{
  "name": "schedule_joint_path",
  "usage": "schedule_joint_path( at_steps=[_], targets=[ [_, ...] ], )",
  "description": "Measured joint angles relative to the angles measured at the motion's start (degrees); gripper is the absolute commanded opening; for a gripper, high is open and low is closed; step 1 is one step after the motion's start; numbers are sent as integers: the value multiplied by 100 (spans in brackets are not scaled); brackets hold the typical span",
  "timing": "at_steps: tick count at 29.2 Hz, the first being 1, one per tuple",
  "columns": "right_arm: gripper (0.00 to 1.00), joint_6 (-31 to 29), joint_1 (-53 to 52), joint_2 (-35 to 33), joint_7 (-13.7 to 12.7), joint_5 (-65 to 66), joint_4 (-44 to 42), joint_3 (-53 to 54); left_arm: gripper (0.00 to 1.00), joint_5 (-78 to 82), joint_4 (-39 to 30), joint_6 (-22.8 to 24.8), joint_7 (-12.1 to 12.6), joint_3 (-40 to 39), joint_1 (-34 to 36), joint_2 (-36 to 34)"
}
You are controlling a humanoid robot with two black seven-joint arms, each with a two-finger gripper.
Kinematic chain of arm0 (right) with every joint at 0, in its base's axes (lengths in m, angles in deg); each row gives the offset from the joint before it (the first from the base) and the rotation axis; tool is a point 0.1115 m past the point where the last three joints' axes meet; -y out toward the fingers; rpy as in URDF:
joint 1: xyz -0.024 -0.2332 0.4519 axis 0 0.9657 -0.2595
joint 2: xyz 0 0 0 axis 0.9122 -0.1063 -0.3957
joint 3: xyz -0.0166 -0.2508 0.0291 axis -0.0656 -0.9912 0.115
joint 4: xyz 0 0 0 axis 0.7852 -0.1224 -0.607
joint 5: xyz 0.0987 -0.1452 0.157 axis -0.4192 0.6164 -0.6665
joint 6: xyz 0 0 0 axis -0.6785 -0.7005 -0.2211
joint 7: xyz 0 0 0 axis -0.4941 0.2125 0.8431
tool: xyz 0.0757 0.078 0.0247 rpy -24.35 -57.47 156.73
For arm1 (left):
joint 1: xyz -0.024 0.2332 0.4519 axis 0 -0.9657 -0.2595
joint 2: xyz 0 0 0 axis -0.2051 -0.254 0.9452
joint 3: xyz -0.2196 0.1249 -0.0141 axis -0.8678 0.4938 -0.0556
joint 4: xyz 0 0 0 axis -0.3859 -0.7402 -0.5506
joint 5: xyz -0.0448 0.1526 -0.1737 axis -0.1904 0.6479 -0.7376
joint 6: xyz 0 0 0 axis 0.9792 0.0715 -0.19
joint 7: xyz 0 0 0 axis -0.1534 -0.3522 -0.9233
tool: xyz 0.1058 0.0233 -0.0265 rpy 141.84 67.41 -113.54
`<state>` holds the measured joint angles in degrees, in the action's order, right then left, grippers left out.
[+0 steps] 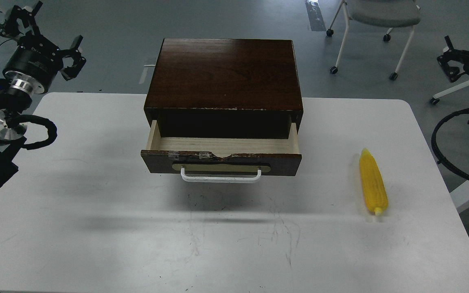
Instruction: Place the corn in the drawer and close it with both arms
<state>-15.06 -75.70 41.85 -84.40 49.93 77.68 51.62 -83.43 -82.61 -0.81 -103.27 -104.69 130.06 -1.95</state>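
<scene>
I expect the corn (373, 182) to travel in under the cabinet's top when I push the drawer shut, since the dark opening (225, 123) leaves room above the drawer.
The yellow corn (373, 182) lies on the white table (96, 211) at the right, tip pointing away from me. The dark brown drawer (220, 161) stands pulled out of its cabinet (224, 73), its pale wood inside bare, white handle facing me. My left gripper (75, 55) is open and empty, held off the table's far left corner, well left of the cabinet. My right gripper (448, 59) is open and empty, beyond the table's right edge, far behind the corn.
A grey wheeled chair (377, 16) stands on the floor behind the table at the right. Black cables (442, 154) loop beside the table's right edge. Scuff marks cover the table in front of the drawer.
</scene>
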Motion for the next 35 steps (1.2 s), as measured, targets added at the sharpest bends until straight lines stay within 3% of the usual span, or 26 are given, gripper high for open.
schedule_joint_path(
  at_steps=[6,10,15,21,27,33,35],
  targets=[
    [100,0,-594,-905,-15,802,440,-1076,98,-32,33,0,-21,-68,-235,-143],
    [100,42,-1412,-1276,-68,2615,1064,-1890,98,-41,66,0,-247,-86,-248,-154],
    [100,203,-2094,-1482,-140,4634,1878,-2671,98,-40,220,0,-293,-79,-242,-153],
    [100,198,-2352,-1712,-690,5864,2782,-3357,98,-36,369,-1,-313,-55,-255,-114],
    [100,178,-2257,-1690,-870,6729,3342,-4035,98,-36,380,-1,-327,-54,-273,-143],
    [100,260,-1732,-1349,-1236,7324,3846,-4290,98,-36,380,-1,-322,-63,-273,-142],
    [96,363,-1507,-1142,-1360,7566,3867,-4311,98,-36,380,-1,-298,-51,-271,-154]
  ],
)
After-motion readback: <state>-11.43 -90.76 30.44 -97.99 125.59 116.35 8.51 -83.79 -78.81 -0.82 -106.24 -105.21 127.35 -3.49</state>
